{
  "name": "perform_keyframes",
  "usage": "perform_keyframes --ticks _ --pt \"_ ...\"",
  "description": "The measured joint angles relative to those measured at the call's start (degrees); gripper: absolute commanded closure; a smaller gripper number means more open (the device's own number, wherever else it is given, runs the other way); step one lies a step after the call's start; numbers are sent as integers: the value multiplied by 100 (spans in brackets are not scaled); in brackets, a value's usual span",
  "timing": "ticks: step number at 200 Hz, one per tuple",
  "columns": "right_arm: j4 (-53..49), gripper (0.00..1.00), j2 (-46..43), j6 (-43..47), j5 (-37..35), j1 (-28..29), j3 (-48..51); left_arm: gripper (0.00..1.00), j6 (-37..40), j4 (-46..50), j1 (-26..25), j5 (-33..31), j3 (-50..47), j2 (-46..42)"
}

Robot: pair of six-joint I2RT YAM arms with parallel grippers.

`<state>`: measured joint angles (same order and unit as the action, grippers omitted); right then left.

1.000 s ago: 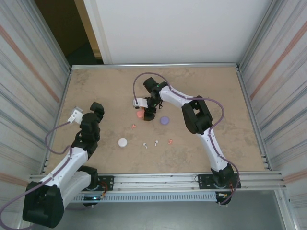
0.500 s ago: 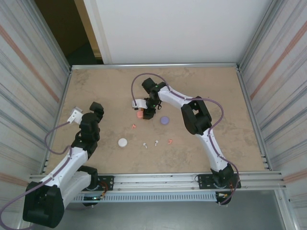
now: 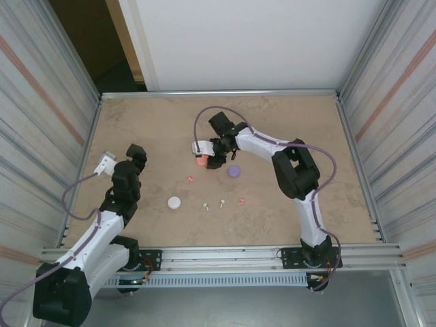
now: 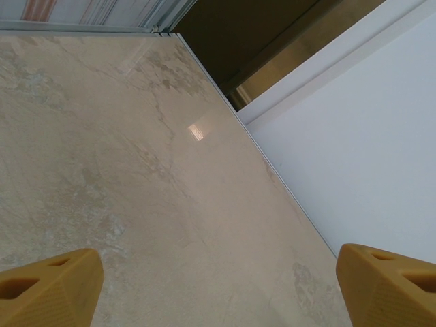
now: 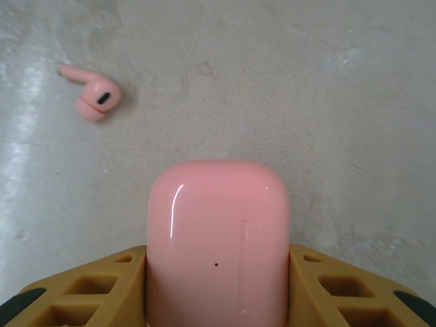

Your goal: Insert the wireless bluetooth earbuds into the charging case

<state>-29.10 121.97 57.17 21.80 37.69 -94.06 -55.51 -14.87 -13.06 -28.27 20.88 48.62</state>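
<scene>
The coral-pink case's rounded end (image 5: 218,194) sticks out beyond my right gripper's fingers, so my open left gripper keeps moving toward that end (image 3: 201,161) and closes on it there.
My right gripper (image 3: 206,161) is shut on the coral-pink charging case (image 3: 199,161), whose smooth closed shell (image 5: 218,231) stands pinched between the two yellow fingers (image 5: 102,289). One pink earbud (image 5: 92,101) lies on the table ahead of the case, to its left. In the top view, two pink earbuds (image 3: 191,180) (image 3: 241,201) and two white earbuds (image 3: 206,206) (image 3: 222,202) lie loose in the middle of the table. My left gripper (image 3: 105,163) hangs open at the left side, over bare table (image 4: 204,225), its fingertips (image 4: 48,286) wide apart.
A purple case (image 3: 234,171) lies just right of the right gripper, and a white case (image 3: 174,202) sits nearer the front. Metal rails and ribbed walls (image 3: 41,136) border the table. A white back wall (image 4: 368,150) rises past the far edge.
The right gripper's fingers have closed onto the pink case, and the right arm's elbow has swung to the right. The left arm has not moved.
</scene>
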Motion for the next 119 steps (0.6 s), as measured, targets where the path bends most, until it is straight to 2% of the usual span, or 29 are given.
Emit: perform_keyframes --ticks 34,59,119 --pt "688 58 -927 -236 2 -96 953 11 319 -140 0 378 46 4" --pt "1073 58 -1480 -411 4 -269 1589 11 682 -345 0 920 264 98" --pt "1757 59 -2643 -872 37 -734 2739 9 1438 -887 37 3130 1250 876"
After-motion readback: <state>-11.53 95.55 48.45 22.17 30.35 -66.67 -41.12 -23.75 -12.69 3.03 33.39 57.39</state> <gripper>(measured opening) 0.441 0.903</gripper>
